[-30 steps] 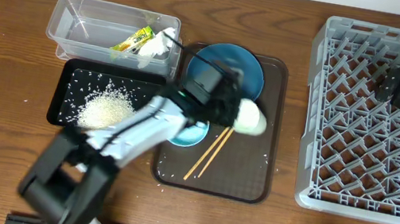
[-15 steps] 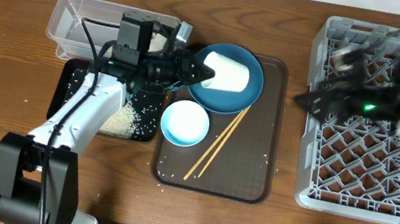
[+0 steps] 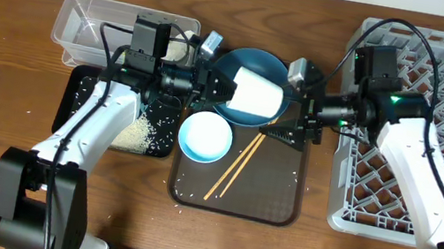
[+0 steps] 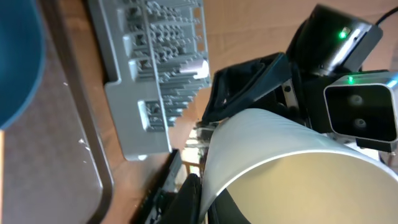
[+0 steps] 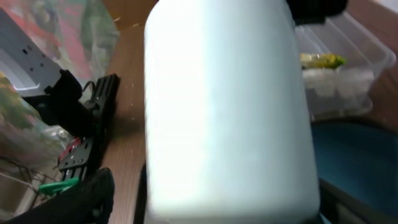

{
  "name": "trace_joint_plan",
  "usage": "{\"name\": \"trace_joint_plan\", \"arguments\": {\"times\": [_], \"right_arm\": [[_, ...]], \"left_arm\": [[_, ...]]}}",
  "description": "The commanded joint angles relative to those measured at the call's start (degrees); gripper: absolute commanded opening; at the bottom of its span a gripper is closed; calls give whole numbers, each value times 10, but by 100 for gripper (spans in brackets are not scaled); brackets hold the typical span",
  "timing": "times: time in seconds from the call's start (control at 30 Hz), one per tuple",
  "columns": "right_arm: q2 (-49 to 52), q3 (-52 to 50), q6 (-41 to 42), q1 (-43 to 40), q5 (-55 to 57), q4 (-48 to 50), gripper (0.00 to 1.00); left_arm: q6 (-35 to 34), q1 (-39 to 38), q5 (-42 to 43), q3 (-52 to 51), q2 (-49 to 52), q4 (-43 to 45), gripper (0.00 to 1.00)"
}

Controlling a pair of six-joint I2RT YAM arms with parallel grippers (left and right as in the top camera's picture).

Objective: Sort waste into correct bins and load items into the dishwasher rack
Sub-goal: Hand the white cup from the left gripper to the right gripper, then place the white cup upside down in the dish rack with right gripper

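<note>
The white cup is held by its rim in my left gripper, far from the dishwasher rack. My right gripper should take the cup's base and load the cup.
My left gripper is shut on the rim of a white cup and holds it on its side above the dark-blue plate. My right gripper has reached in from the right, its fingers spread open on either side of the cup's base. The cup fills the right wrist view and the left wrist view. The light-blue bowl and the chopsticks lie on the brown tray. The green-and-yellow wrapper and the napkin lie in the clear tub. The second cup is out of view.
Rice lies in the black tray, partly under my left arm. The grey dishwasher rack stands at the right, with my right arm stretched across its left edge. A few rice grains are scattered on the brown tray and the table.
My left gripper carried the cup from the tray's middle up over the plate. My right arm swung from above the rack leftward to the cup, fingers open around its base.
</note>
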Motion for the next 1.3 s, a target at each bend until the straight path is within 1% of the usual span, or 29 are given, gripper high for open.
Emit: {"name": "trace_joint_plan", "arguments": {"times": [0.0,0.13,0.23,0.33,0.4,0.43,0.5,0.53,0.57,0.63,0.67,0.7,0.73,0.77,0.8,0.9,0.97,1.03,1.1,1.2,1.27], "right_arm": [[1,-2,6,13,-33,17,84],[1,-2,46,12,-33,60,83],[1,-2,66,12,-33,90,79],[1,-2,85,12,-32,112,73],[1,-2,88,12,-32,116,66],[1,-2,88,12,-32,115,62],[1,-2,89,12,-25,108,53],[1,-2,89,12,-8,101,50],[1,-2,91,12,9,94,47],[1,-2,116,11,59,85,43],[1,-2,139,9,99,82,37],[-1,-2,166,4,136,79,28],[-2,-1,195,-2,165,78,25],[-6,1,232,-13,198,77,19],[-12,3,269,-28,235,73,15],[-32,16,317,-75,312,48,13],[-50,31,345,-121,390,18,12],[-61,52,367,-162,463,-12,10],[-67,82,399,-215,527,-46,7],[-65,116,441,-279,584,-81,2],[-63,131,464,-323,608,-97,1]], "left_arm": [[0,-1,33,3,0,3,6],[0,-1,33,3,0,2,6],[0,-1,33,3,0,3,6],[0,-1,33,3,0,3,6],[0,-1,33,3,0,3,7],[0,-1,33,3,0,3,9],[10,-1,27,3,0,3,17],[24,-1,19,3,0,3,27],[34,-1,5,3,0,2,29],[57,-1,-38,3,0,-11,34],[70,-1,-82,3,0,-30,35],[79,0,-123,3,0,-49,36],[89,1,-168,3,0,-69,38],[101,3,-214,3,-1,-89,39],[119,6,-273,3,-2,-118,41],[147,18,-365,3,-12,-183,44],[179,31,-389,3,-28,-226,48],[202,47,-411,3,-50,-263,48],[209,64,-452,3,-79,-298,48],[224,77,-516,3,-126,-329,48],[225,79,-571,3,-155,-342,48]]}}
